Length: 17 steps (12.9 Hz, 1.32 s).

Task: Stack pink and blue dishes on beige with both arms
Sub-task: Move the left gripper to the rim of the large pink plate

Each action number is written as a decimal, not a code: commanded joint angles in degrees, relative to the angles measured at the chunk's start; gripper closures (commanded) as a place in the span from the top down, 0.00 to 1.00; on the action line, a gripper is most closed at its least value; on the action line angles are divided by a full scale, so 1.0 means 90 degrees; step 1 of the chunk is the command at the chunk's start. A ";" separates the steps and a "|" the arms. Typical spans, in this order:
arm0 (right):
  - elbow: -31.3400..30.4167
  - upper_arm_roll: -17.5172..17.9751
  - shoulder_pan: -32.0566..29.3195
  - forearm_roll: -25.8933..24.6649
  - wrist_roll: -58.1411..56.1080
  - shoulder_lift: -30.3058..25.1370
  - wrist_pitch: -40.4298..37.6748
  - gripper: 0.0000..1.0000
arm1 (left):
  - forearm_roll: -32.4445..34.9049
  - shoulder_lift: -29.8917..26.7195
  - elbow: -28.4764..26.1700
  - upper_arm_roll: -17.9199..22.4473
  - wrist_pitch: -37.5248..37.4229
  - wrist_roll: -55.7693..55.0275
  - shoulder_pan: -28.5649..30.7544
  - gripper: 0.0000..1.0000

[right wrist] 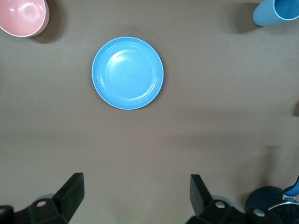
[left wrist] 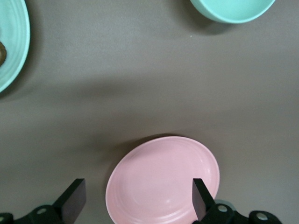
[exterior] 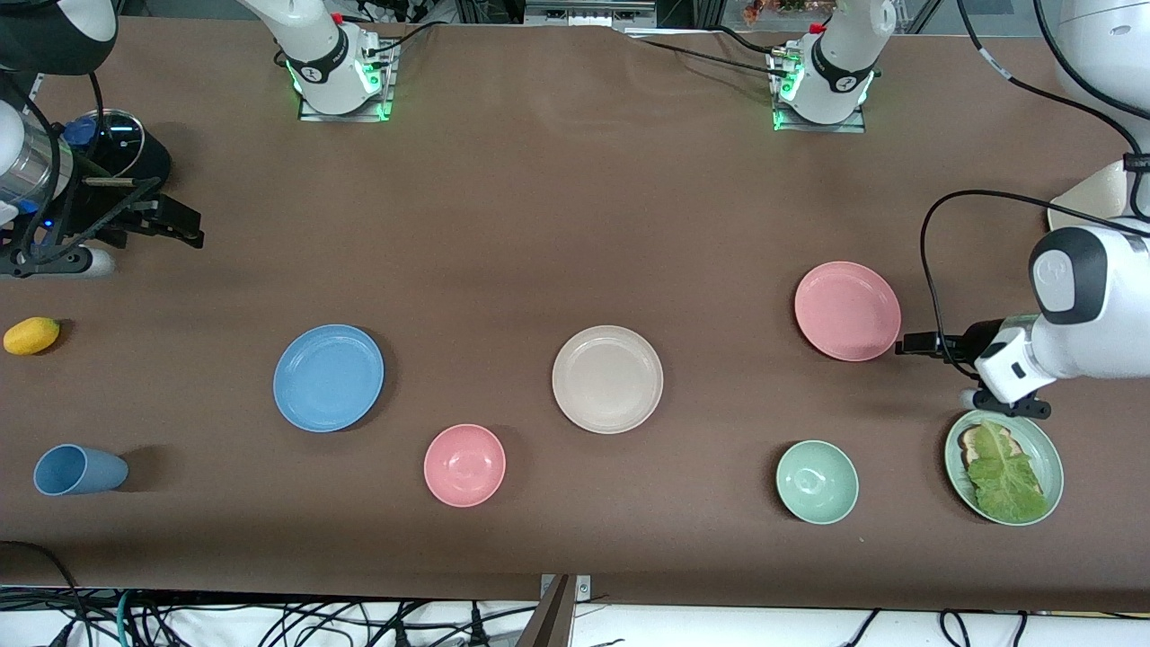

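I still need to grasp the pink plate (exterior: 848, 311) before I can lower it onto the beige plate (exterior: 608, 379), and since their rims match, the pink plate should nest and cover almost all of it.
The salmon pink plate (exterior: 847, 311) lies flat toward the left arm's end of the table. My left gripper (exterior: 909, 344) is open at its rim; in the left wrist view the pink plate (left wrist: 163, 179) lies between the spread fingers of the left gripper (left wrist: 138, 189). The sky blue plate (exterior: 329, 377) rests toward the right arm's end, and the beige plate (exterior: 607, 379) lies bare in the middle. My right gripper (exterior: 184, 225) is over the table's right-arm end, open and holding nothing. The right wrist view shows the blue plate (right wrist: 127, 73) well ahead of the right gripper (right wrist: 136, 182).
A pink bowl (exterior: 464, 465) and a pale green bowl (exterior: 817, 482) sit nearer the front camera than the plates. A green plate with toast and lettuce (exterior: 1042, 445) lies under the left arm. A blue cup (exterior: 79, 470) and a yellow fruit (exterior: 31, 335) lie at the right arm's end.
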 commanded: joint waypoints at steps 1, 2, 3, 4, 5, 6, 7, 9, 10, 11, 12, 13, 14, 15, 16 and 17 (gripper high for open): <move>0.0169 0.0028 -0.0043 0.0098 0.0035 0.0056 -0.0125 1.00 | -0.0797 -0.0714 -0.1454 0.0443 0.0822 0.0899 -0.0251 1.00; 0.0169 0.0028 -0.0043 0.0098 0.0035 0.0056 -0.0125 1.00 | -0.1051 -0.0753 -0.1699 0.0474 0.1047 0.1220 -0.0252 1.00; 0.0169 0.0028 -0.0043 0.0098 0.0035 0.0056 -0.0125 1.00 | -0.1266 -0.0792 -0.1972 0.0483 0.1358 0.1572 -0.0252 1.00; 0.0169 0.0028 -0.0043 0.0098 0.0035 0.0056 -0.0125 1.00 | -0.1385 -0.0812 -0.2187 0.0484 0.1613 0.1836 -0.0252 1.00; 0.0169 0.0028 -0.0043 0.0098 0.0035 0.0056 -0.0125 1.00 | -0.1492 -0.0832 -0.2354 0.0484 0.1741 0.2003 -0.0242 1.00; 0.0169 0.0028 -0.0043 0.0098 0.0035 0.0056 -0.0125 1.00 | -0.1571 -0.0832 -0.2462 0.0484 0.1810 0.2169 -0.0184 1.00; 0.0169 0.0028 -0.0043 0.0098 0.0035 0.0056 -0.0125 1.00 | -0.1658 -0.0832 -0.2550 0.0484 0.1869 0.2442 -0.0155 1.00; 0.0169 0.0028 -0.0043 0.0098 0.0035 0.0056 -0.0125 1.00 | -0.1825 -0.0832 -0.2764 0.0522 0.2122 0.2911 -0.0125 1.00; 0.0169 0.0028 -0.0043 0.0098 0.0035 0.0056 -0.0125 1.00 | -0.1854 -0.0822 -0.2804 0.0590 0.2200 0.3010 -0.0125 1.00; 0.0169 0.0028 -0.0043 0.0098 0.0035 0.0056 -0.0125 1.00 | -0.1884 -0.0822 -0.2853 0.0591 0.2211 0.3069 -0.0125 1.00; 0.0169 0.0028 -0.0043 0.0098 0.0035 0.0056 -0.0125 1.00 | -0.1884 -0.0803 -0.2873 0.0601 0.2221 0.3156 -0.0115 1.00; 0.0169 0.0028 -0.0043 0.0098 0.0035 0.0056 -0.0125 1.00 | -0.1990 -0.0793 -0.2902 0.0630 0.2259 0.3312 -0.0106 1.00; 0.0169 0.0028 -0.0043 0.0098 0.0035 0.0056 -0.0116 1.00 | -0.2098 -0.0783 -0.2999 0.0669 0.2405 0.3555 -0.0105 1.00; 0.0169 0.0028 -0.0043 0.0098 0.0035 0.0056 -0.0115 1.00 | -0.2205 -0.0764 -0.3058 0.0669 0.2580 0.3693 -0.0105 1.00; 0.0169 0.0028 -0.0043 0.0098 0.0035 0.0056 -0.0125 1.00 | -0.2341 -0.0754 -0.3146 0.0669 0.2630 0.3772 -0.0105 1.00; 0.0169 0.0028 -0.0043 0.0098 0.0035 0.0056 -0.0125 1.00 | -0.2459 -0.0725 -0.3166 0.0669 0.2631 0.3792 -0.0105 1.00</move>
